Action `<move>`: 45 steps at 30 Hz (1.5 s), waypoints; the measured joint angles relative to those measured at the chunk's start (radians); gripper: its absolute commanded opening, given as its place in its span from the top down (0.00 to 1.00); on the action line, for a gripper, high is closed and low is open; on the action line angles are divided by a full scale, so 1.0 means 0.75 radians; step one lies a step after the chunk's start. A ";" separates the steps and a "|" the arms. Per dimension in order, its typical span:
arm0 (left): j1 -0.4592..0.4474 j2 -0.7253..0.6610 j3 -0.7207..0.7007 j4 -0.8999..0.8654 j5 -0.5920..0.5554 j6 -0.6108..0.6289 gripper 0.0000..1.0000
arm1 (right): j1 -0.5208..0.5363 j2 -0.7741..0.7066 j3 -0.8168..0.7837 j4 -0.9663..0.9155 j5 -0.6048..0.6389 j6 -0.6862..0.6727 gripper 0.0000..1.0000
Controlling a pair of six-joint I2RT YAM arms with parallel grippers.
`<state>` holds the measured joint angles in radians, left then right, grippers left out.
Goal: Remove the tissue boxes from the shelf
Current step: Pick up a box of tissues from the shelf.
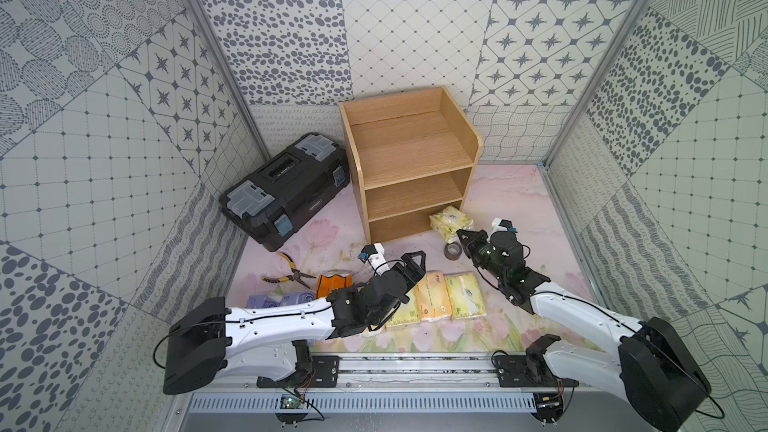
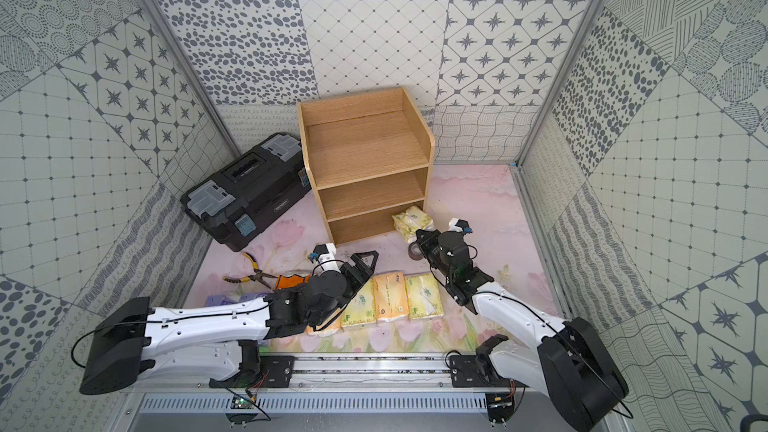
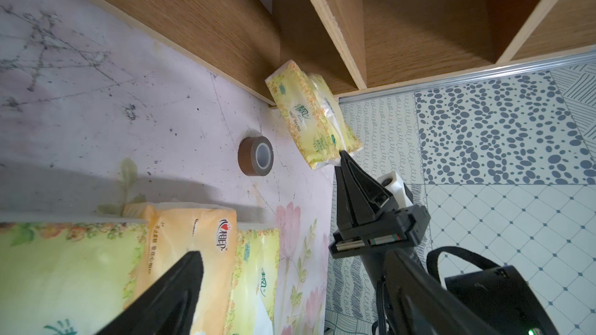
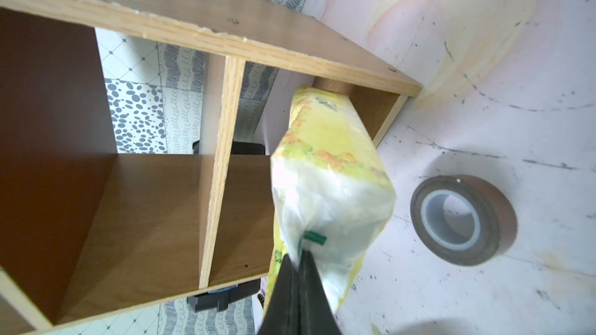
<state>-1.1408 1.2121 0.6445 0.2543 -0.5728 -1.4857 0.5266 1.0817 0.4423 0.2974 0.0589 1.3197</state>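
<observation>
The robot's right gripper is holding the yellow-green tissue box by its plastic end (image 4: 338, 211), so the left gripper keeps going toward the box's free body (image 1: 449, 219) and closes there.
The wooden shelf (image 1: 409, 160) (image 2: 365, 155) stands at the back, and the tiers I can see are bare. A yellow-green tissue box (image 1: 451, 222) (image 2: 411, 220) (image 3: 309, 117) (image 4: 332, 172) lies at the bottom tier's right front corner. My right gripper (image 1: 461, 236) (image 4: 300, 259) is shut on its plastic end. Four tissue boxes lie side by side in front (image 1: 465, 295) (image 1: 434, 295) (image 1: 401, 313). My left gripper (image 1: 411, 280) hovers open over the left end of that row, one of its fingers (image 3: 174, 294) above the packs. An orange pack (image 1: 332, 284) and lavender packs (image 1: 282, 299) lie left, partly hidden by the left arm.
A black toolbox (image 1: 286, 189) sits left of the shelf. A brown tape roll (image 1: 453, 251) (image 3: 256, 156) (image 4: 464, 220) stands on the mat close to the held pack. Yellow-handled pliers (image 1: 293, 272) lie in front of the toolbox. Patterned walls close in on three sides.
</observation>
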 measured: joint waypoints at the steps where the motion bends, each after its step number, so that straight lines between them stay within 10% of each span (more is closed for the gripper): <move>1: 0.001 0.027 0.022 0.017 0.008 -0.009 0.06 | 0.001 -0.044 -0.011 -0.027 -0.011 -0.001 1.00; 15: 0.059 0.458 0.282 0.286 0.184 -0.122 0.06 | 0.001 -0.552 -0.132 -0.325 -0.084 0.022 1.00; 40: 0.095 0.780 0.435 0.551 0.279 -0.407 0.01 | 0.000 -0.789 -0.167 -0.531 -0.105 0.051 1.00; 45: 0.095 0.783 0.434 0.544 0.265 -0.466 0.20 | 0.000 -0.805 -0.167 -0.562 -0.105 0.048 1.00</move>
<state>-1.0698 1.7992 0.9699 0.6621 -0.3740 -1.8351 0.5266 0.4782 0.3172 -0.1238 -0.0200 1.3560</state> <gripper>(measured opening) 0.881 0.048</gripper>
